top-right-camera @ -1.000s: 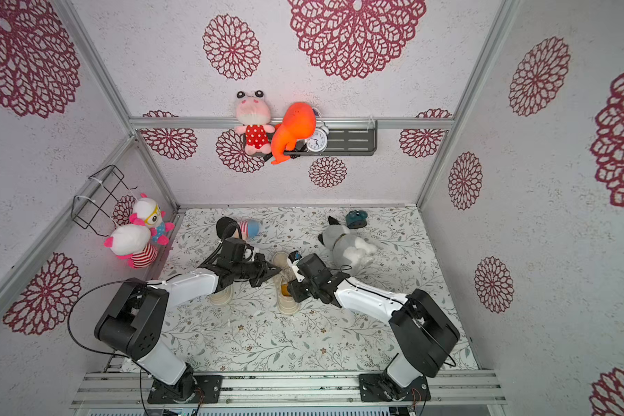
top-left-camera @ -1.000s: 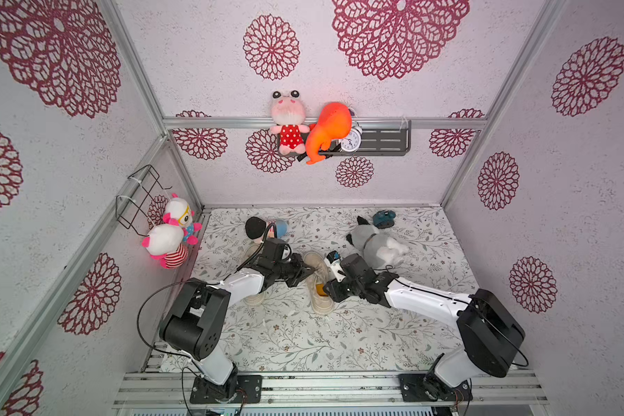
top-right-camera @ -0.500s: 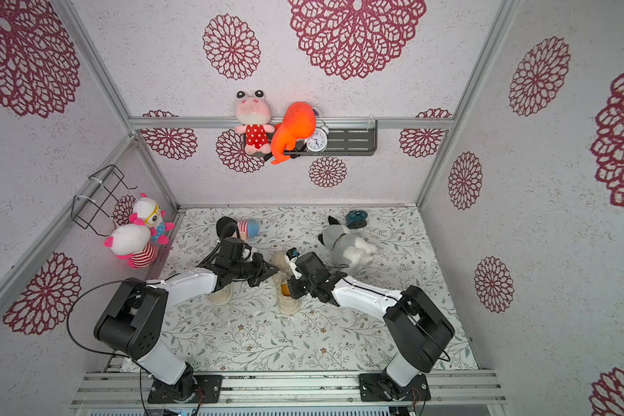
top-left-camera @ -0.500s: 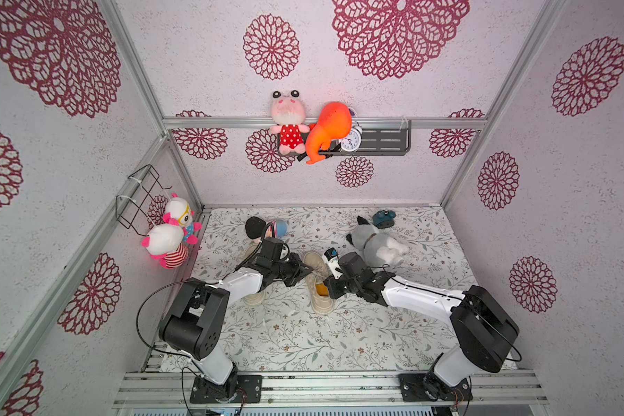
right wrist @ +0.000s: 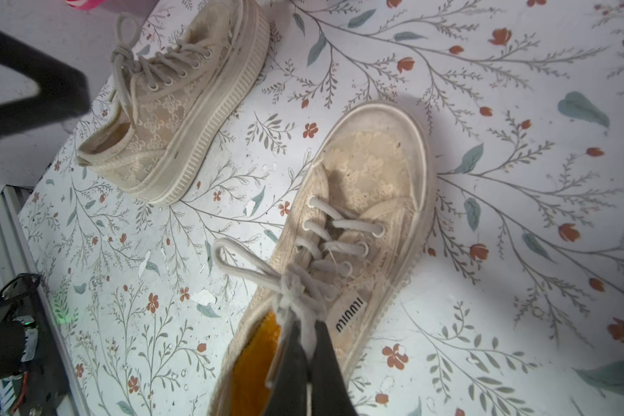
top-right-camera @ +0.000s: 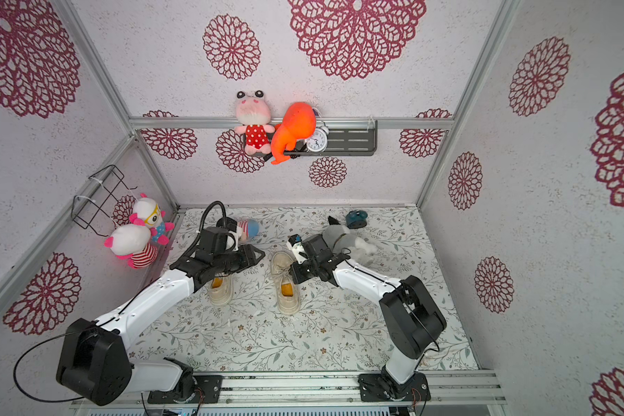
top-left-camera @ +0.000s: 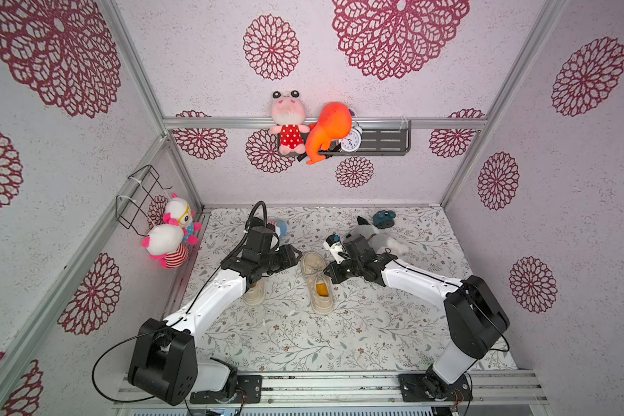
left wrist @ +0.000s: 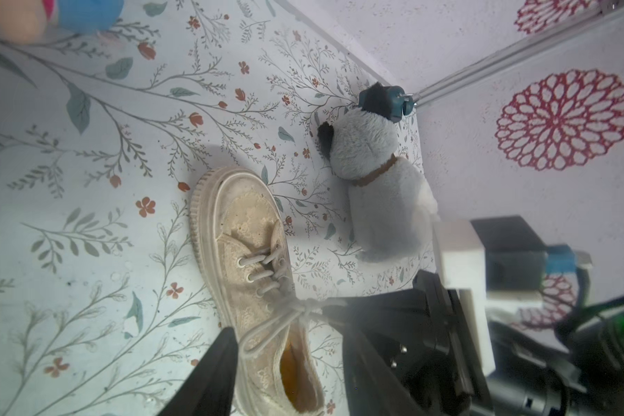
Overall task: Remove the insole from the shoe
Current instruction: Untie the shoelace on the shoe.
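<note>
The tied lace knot (right wrist: 298, 294) closes the shoe over the orange insole, so my left gripper should take the knot's free loop (right wrist: 241, 263) before I remove the insole.
A beige lace-up shoe (top-left-camera: 316, 277) (top-right-camera: 284, 284) lies mid-table, its toe pointing to the back wall. The orange insole (top-left-camera: 322, 288) (right wrist: 253, 363) shows inside its heel opening. My right gripper (top-left-camera: 328, 272) (right wrist: 307, 333) is shut on a strand of the shoe's lace just beyond the knot, right beside the tongue label. My left gripper (top-left-camera: 296, 254) (left wrist: 289, 374) hovers open just left of the toe. In the left wrist view the shoe (left wrist: 253, 252) and insole (left wrist: 292, 374) show between its spread fingers, and nothing is held.
A second beige shoe (top-left-camera: 254, 293) (right wrist: 181, 119) stands partly under my left arm. A grey plush dog (top-left-camera: 375, 237) and a teal toy (top-left-camera: 384, 218) lie behind the right arm. A small doll (top-left-camera: 280, 227) lies at the back left. Plush toys (top-left-camera: 170, 237) hang on the left wall.
The right gripper has closed on a lace strand by the knot. The left gripper has opened and let go of the lace.
</note>
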You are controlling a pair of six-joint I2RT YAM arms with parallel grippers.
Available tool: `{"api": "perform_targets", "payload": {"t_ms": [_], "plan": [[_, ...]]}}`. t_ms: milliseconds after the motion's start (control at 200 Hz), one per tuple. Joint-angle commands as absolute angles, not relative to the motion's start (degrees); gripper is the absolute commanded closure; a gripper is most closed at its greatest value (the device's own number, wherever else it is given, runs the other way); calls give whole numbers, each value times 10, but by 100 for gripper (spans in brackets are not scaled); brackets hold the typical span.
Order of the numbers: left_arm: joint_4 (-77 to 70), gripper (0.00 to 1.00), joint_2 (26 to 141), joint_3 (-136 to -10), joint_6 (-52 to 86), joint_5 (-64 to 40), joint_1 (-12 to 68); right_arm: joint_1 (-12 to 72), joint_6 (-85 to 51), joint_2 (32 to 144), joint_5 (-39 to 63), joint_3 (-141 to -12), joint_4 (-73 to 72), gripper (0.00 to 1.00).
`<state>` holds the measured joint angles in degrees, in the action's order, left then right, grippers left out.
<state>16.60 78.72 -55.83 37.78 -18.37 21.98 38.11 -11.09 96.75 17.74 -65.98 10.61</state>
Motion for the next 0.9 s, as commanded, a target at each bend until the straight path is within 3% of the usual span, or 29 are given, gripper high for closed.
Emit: {"api": "perform_targets", "payload": {"t_ms": [0, 365, 615, 785, 896], "plan": [[169, 48, 793, -541, 221, -208, 233, 367, -76, 973, 205, -696, 139, 100], [157, 43, 907, -595, 154, -301, 236, 364, -61, 1007, 169, -731, 164, 95], [168, 53, 953, -604, 155, -334, 236, 365, -85, 1010, 145, -738, 152, 88], [175, 69, 973, -606, 159, -338, 236, 365, -109, 996, 132, -739, 148, 81], [177, 77, 987, -611, 168, -341, 236, 363, -135, 962, 113, -737, 156, 68]]}}
